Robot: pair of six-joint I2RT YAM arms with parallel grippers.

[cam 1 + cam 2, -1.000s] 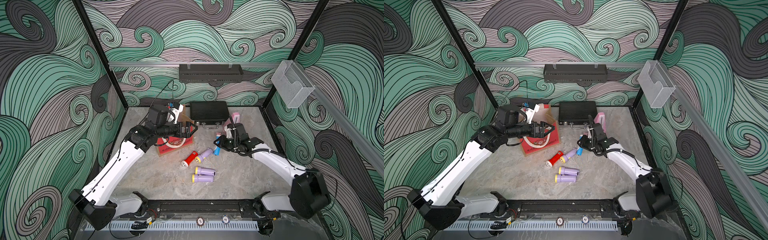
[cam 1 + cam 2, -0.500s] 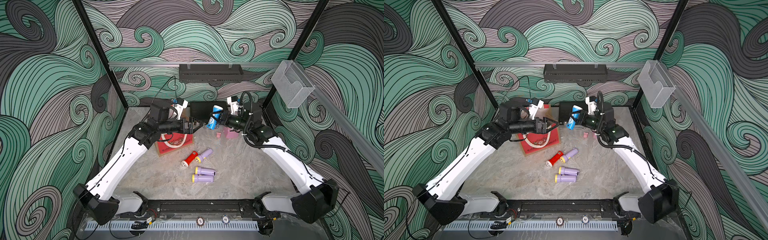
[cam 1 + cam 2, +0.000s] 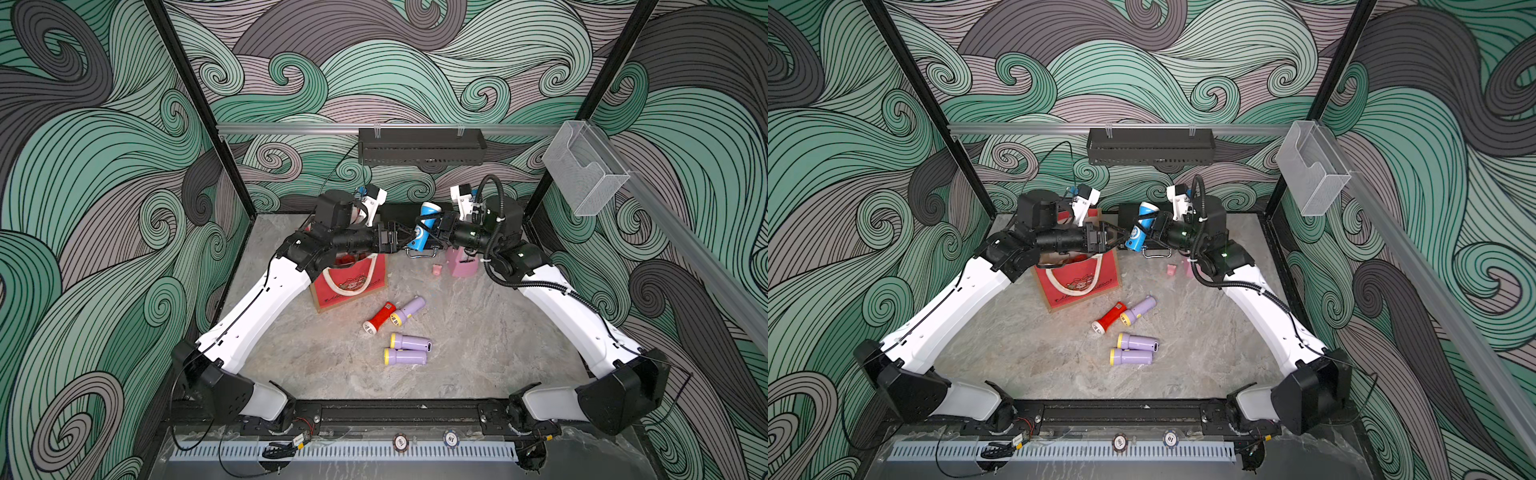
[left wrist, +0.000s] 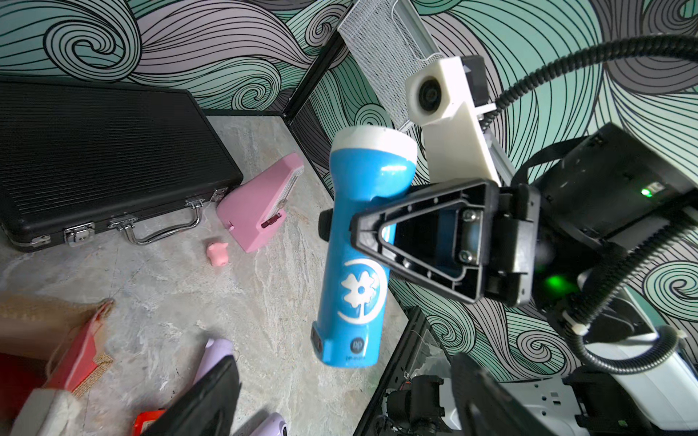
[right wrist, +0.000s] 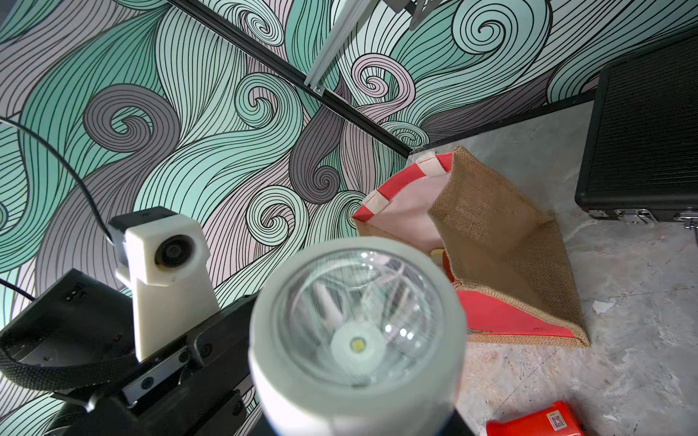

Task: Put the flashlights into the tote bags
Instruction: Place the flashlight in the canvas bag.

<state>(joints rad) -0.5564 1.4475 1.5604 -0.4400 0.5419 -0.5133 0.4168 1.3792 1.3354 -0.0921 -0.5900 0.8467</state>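
Note:
The blue flashlight's upper body (image 3: pixel 427 217) is held in my right gripper, away from the red tote bag, so my left gripper should first take the flashlight's free lower end (image 3: pixel 417 241).
A blue flashlight (image 3: pixel 420 230) with a white head hangs in the air at the back, with my right gripper (image 3: pixel 430 230) shut on its body. My left gripper (image 3: pixel 405 243) faces it, open, its jaws standing wide on either side of the flashlight's tail end (image 4: pixel 343 351) without touching. The red tote bag (image 3: pixel 353 282) with jute sides stands under my left wrist, mouth open (image 5: pixel 411 200). A red flashlight (image 3: pixel 378 318) and three lilac flashlights (image 3: pixel 409 309) (image 3: pixel 411 343) (image 3: pixel 405 356) lie on the table in front of the bag. The flashlight's head (image 5: pixel 357 328) hides my right jaws in the right wrist view.
A black ribbed case (image 4: pixel 94 158) lies along the back wall. A pink metronome (image 3: pixel 461 264) and a tiny pink lump (image 3: pixel 436 269) sit beside it, under my right arm. On the back wall hangs a black basket (image 3: pixel 419 145), on the right wall a pale grey mesh holder (image 3: pixel 582 170).
My right gripper lifted the blue flashlight off the table and carried it up and leftward. My left gripper swung right from above the bag to meet it, its jaws narrowing a little.

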